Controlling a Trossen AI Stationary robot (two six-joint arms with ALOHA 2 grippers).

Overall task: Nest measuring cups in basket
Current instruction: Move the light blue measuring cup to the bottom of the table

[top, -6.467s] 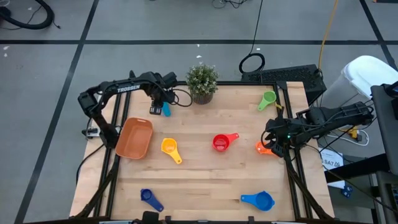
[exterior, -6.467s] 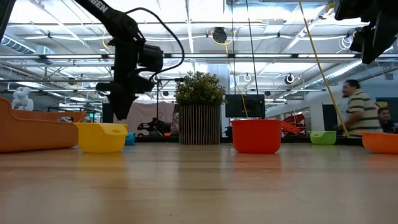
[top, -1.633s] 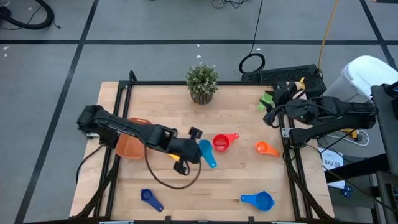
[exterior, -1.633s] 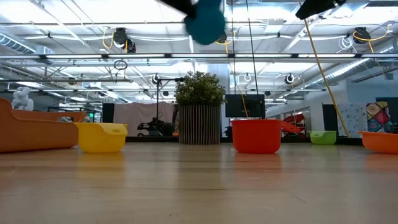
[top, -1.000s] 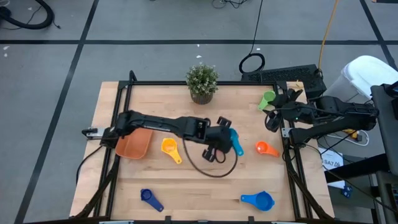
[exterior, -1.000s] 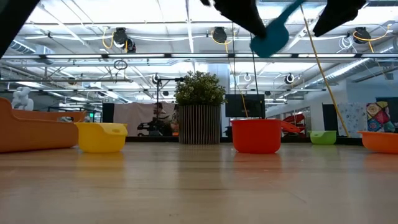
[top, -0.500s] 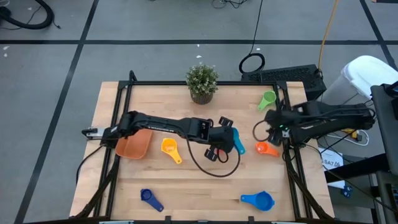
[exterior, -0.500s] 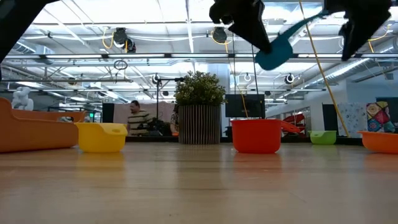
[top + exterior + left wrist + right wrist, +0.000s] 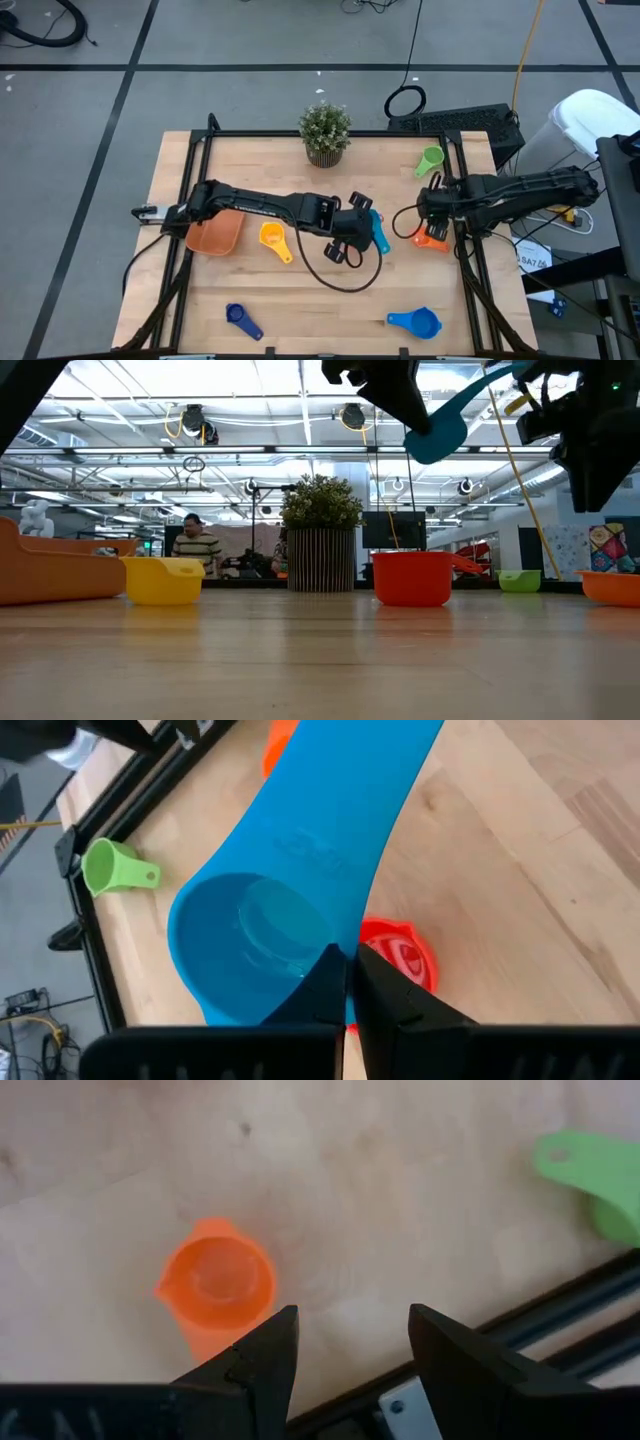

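Observation:
My left gripper is pinching the light blue cup's rim with its handle pointing away [image 9: 383, 240], so I should put the cup down on clear wood [image 9: 352, 304] with the handle toward this gripper.
My left gripper [image 9: 365, 226] hangs over the middle of the table, shut on the light blue measuring cup [image 9: 380, 232]. The red cup [image 9: 402, 956] stands on the table right below them. At the table's right edge my right gripper [image 9: 345, 1350] is open and points down just above the orange cup [image 9: 216, 1286], touching nothing. The orange basket [image 9: 215, 232] lies at the left, with the yellow cup [image 9: 272, 239] beside it. The green cup [image 9: 430, 160] sits far right, the dark blue cup [image 9: 240, 318] and the blue cup [image 9: 418, 322] near the front edge. My left gripper pinches the light blue cup by its bowl's rim [image 9: 322, 960], near where the handle starts; one finger seems to be inside the bowl and one outside. The fingers slant down from the table's left. The cup is lifted clear and tilted, its handle [image 9: 490, 382] rising away from the fingers.
A potted plant [image 9: 325, 132] stands at the far edge in the middle. A black cable loops from the left arm over the table [image 9: 345, 275]. Black frame rails run along the table's left and right edges [image 9: 462, 215]. A person [image 9: 198, 545] shows in the room beyond.
My right gripper has come down toward the orange cup at the table's right edge and tipped to point steeply down, staying open. My left gripper has carried the lifted light blue cup to the right and brought it over the red cup.

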